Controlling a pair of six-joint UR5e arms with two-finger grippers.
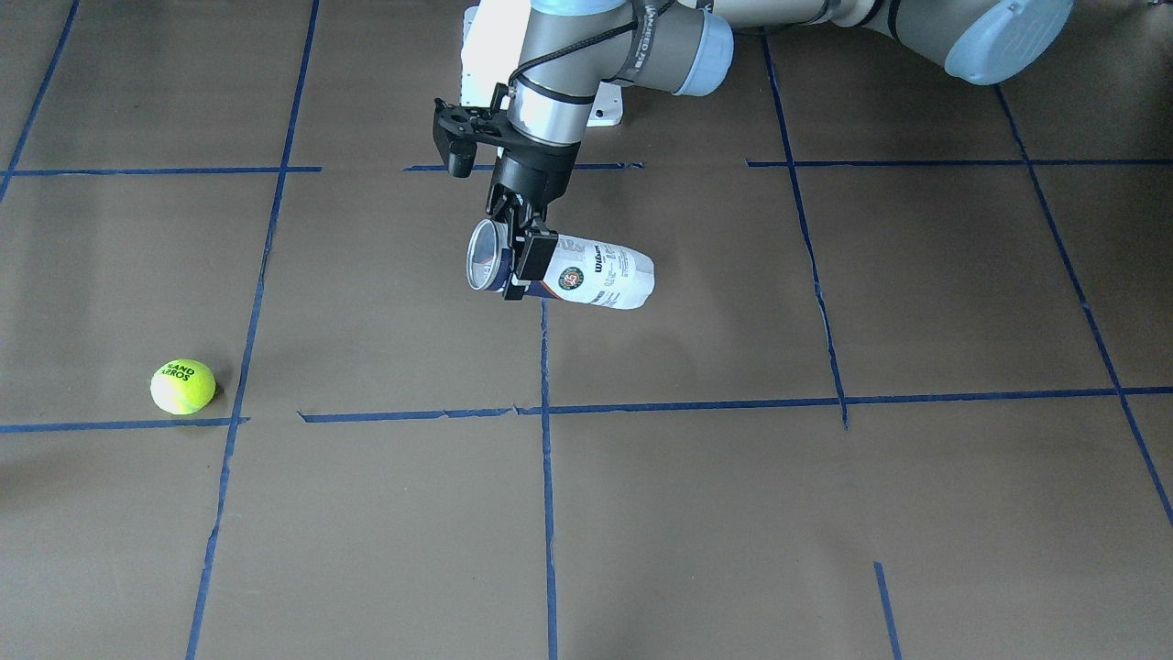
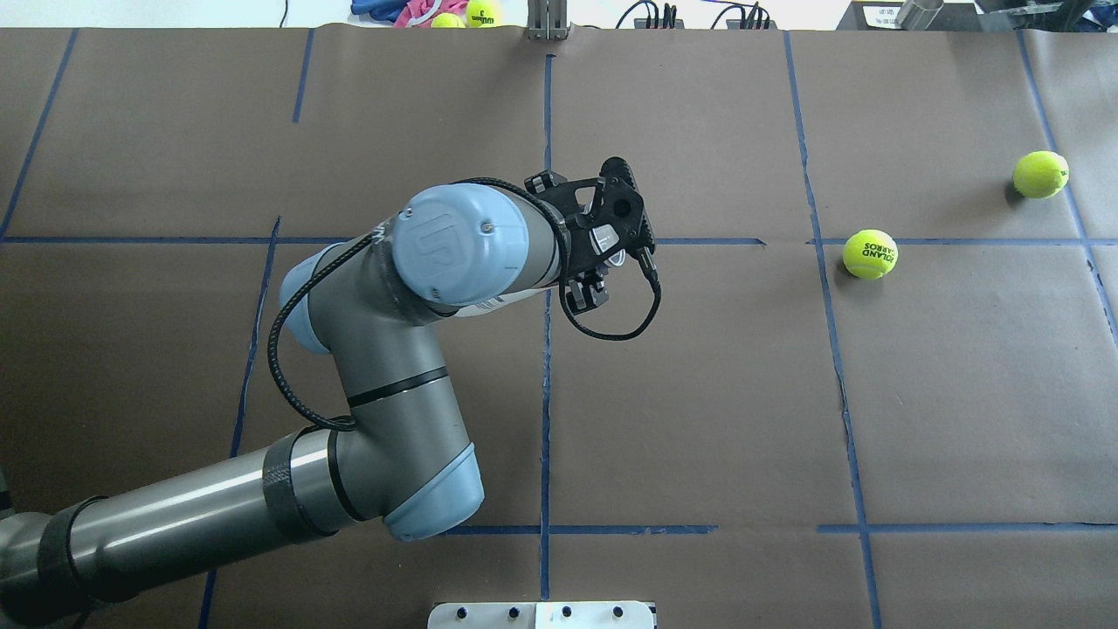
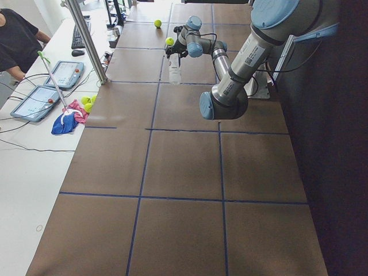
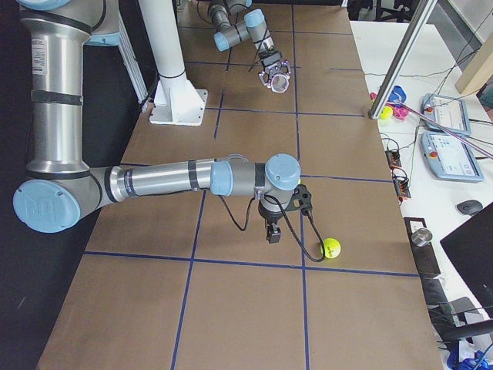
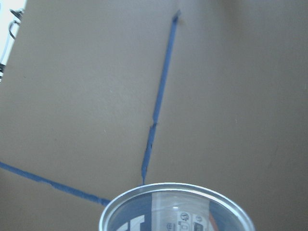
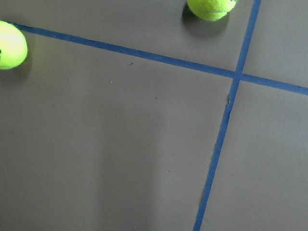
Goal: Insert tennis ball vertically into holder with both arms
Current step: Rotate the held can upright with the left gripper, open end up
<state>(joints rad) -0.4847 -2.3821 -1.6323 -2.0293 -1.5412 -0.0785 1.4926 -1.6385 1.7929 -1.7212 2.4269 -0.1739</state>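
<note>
The holder is lying level in my left gripper with its opening (image 1: 484, 255) facing the balls, so next I turn the holder upright (image 1: 604, 273) before a ball goes in.
My left gripper (image 1: 520, 266) is shut on the holder (image 1: 600, 275), a clear can with a white and navy label. The can is on its side, its open mouth towards my right. The rim fills the bottom of the left wrist view (image 5: 175, 211). The arm hides most of the can from overhead, where only the gripper (image 2: 603, 245) shows. A tennis ball (image 1: 183, 386) lies far off on the paper, also seen overhead (image 2: 870, 253). My right gripper (image 4: 271, 231) shows only in the exterior right view, beside a ball (image 4: 331, 247); I cannot tell if it is open.
A second ball (image 2: 1040, 174) lies further right; both balls show at the top of the right wrist view (image 6: 209, 6). The white pedestal (image 4: 166, 54) stands at the robot's side. A bench with tablets (image 3: 34, 100) and a metal post (image 3: 86, 40) border the far edge.
</note>
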